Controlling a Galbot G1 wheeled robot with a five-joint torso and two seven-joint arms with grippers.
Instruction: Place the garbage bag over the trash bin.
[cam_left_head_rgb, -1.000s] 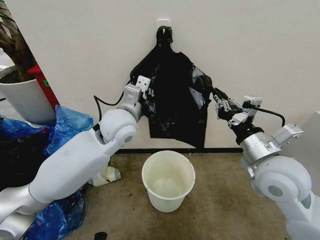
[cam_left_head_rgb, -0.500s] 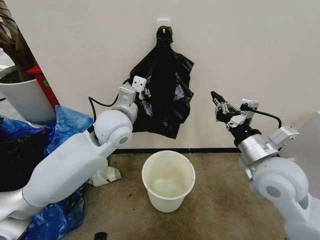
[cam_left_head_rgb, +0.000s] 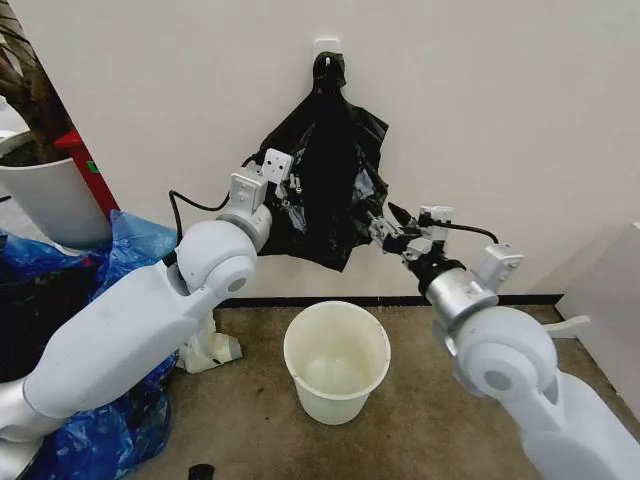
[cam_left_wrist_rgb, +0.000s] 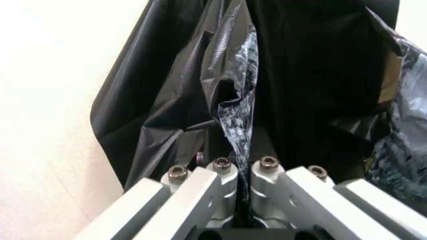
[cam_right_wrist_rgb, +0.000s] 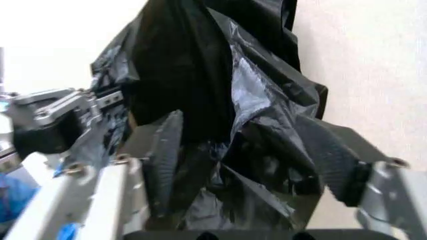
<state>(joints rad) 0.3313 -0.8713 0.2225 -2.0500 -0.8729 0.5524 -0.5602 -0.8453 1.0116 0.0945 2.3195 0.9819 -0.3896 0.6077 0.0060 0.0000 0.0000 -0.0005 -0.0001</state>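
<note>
My gripper will pull down the crumpled garbage bag and another one will stay on the hook, because a smooth black flap sticks out behind this bag.
The black garbage bag hangs bunched from a wall hook, above the cream-white trash bin standing on the floor. My left gripper is shut on a fold at the bag's left edge; the left wrist view shows the garbage bag pinched between the closed fingers of that gripper. My right gripper is open at the bag's lower right edge. In the right wrist view the garbage bag lies between the spread pads of the right gripper, which have not closed on it.
A large white plant pot and a red object stand at the far left. Blue plastic bags pile on the floor beside my left arm. A white box edge sits at the right. The wall is close behind the bag.
The bag, stretched wide between both grippers a second ago, came free of the right gripper and sprang back. The right gripper then moved left, open, to the bag's right edge.
</note>
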